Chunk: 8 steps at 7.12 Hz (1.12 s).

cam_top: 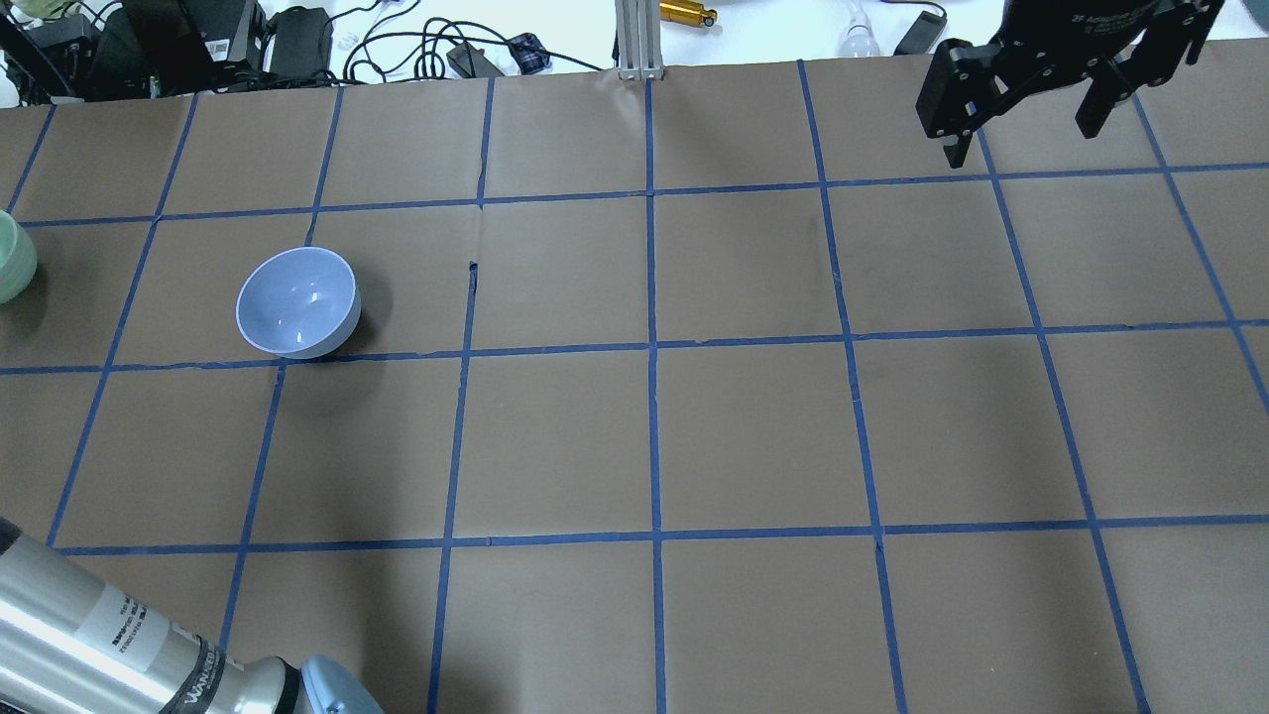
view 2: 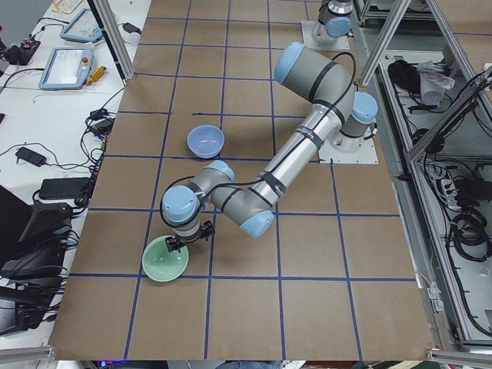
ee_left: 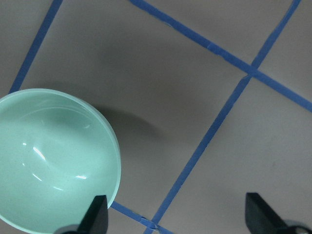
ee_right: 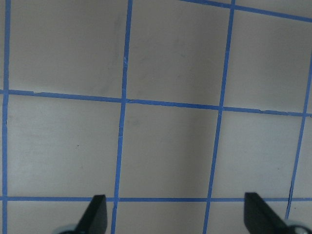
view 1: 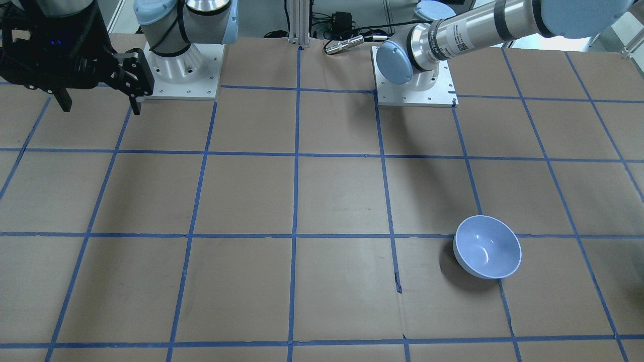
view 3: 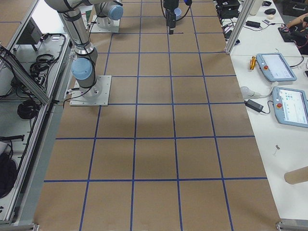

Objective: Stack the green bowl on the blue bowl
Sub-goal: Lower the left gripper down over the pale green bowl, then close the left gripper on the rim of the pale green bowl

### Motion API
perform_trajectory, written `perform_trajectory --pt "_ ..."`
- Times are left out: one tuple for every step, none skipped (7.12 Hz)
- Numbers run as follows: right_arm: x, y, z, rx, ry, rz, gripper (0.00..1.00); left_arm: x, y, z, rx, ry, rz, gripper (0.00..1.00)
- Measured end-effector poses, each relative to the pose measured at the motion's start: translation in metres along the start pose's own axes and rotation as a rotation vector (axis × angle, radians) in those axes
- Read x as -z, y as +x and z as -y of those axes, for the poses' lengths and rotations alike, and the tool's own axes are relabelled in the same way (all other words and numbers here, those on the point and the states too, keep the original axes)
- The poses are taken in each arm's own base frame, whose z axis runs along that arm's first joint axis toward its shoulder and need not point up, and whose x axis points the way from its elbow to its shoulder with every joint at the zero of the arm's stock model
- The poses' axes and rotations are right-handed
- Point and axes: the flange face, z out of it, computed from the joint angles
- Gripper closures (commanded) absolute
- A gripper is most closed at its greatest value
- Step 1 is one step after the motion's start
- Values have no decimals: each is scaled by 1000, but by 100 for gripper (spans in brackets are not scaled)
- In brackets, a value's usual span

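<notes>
I am about to lower my left gripper to grasp the green bowl's rim, and the blue bowl's wide opening (view 1: 487,246) is empty. So the green bowl (ee_left: 54,161), once stacked there, should sit deep inside, rim close to rim.
The green bowl (ee_left: 53,161) stands upright near the table's left end; it also shows in the exterior left view (view 2: 165,261) and at the overhead view's left edge (cam_top: 10,260). My left gripper (ee_left: 178,219) is open and empty, just over the bowl's rim. One fingertip (ee_left: 97,214) is over the rim and the other is over bare table. In the exterior left view the left gripper (view 2: 187,240) is at the bowl's edge. The blue bowl (cam_top: 297,302) stands upright and empty, apart from the green bowl (view 1: 487,246) (view 2: 205,141). My right gripper (cam_top: 1021,134) is open and empty, high at the far right (view 1: 100,105) (ee_right: 175,217).
The brown table top (cam_top: 654,426) is marked with a blue tape grid. Cables and power bricks (cam_top: 297,40) lie beyond the far edge. The arm bases (view 1: 181,65) (view 1: 415,85) stand on white plates. Tablets (view 3: 276,67) lie on a side bench.
</notes>
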Motion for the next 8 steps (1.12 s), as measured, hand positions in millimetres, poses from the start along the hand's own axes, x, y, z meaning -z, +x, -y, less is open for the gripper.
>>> perform_trajectory --pt "0 0 0 0 0 0 0 -7 -6 -2 -41 5 13 2" --pt "0 0 0 0 0 0 0 -14 -10 -6 -88 15 20 2" --pt "0 0 0 0 0 0 0 -20 -11 -13 -139 20 20 2" --pt "0 0 0 0 0 0 0 -27 -9 -22 -190 24 16 2" --pt "0 0 0 0 0 0 0 -32 -8 -27 -228 27 12 2" --pt "0 0 0 0 0 0 0 -36 -7 -29 -256 30 9 2" --pt "0 0 0 0 0 0 0 -41 -7 -31 -285 33 4 2" --pt "0 0 0 0 0 0 0 -47 -7 -31 -299 37 -2 2"
